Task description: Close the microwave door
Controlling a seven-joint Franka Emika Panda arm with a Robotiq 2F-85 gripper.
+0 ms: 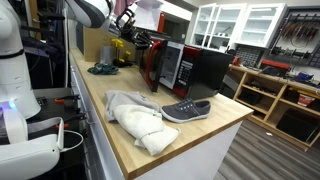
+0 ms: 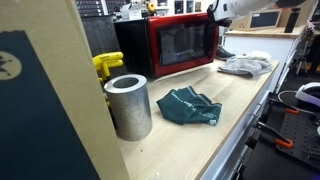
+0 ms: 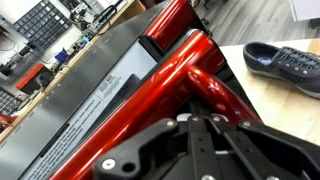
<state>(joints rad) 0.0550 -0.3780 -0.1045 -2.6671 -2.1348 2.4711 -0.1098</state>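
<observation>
My gripper is against the microwave door's red edge [image 3: 138, 104], with a narrow, open gap to the casing [image 3: 150, 49]. I keep pushing until the door is flush.
The microwave [image 1: 195, 68] stands on the wooden counter, with a red front and a black casing; it also shows in an exterior view [image 2: 168, 45]. The microwave door [image 1: 153, 65] stands slightly ajar. In the wrist view its red frame [image 3: 205, 75] fills the middle, meeting the microwave's top [image 3: 95, 100] in a narrow V. My gripper [image 3: 205, 128] is right against the door's red edge, its black fingers close together and holding nothing. It shows small at the microwave's top corner in both exterior views [image 1: 140, 40] [image 2: 214, 18].
A grey shoe [image 1: 186, 110] and a white cloth [image 1: 135, 122] lie on the counter [image 1: 200, 135] near the microwave. A teal cloth [image 2: 190, 107], a metal cylinder [image 2: 128, 105] and a yellow object [image 2: 107, 65] sit further along. Shelves [image 1: 275, 90] stand past the counter's end.
</observation>
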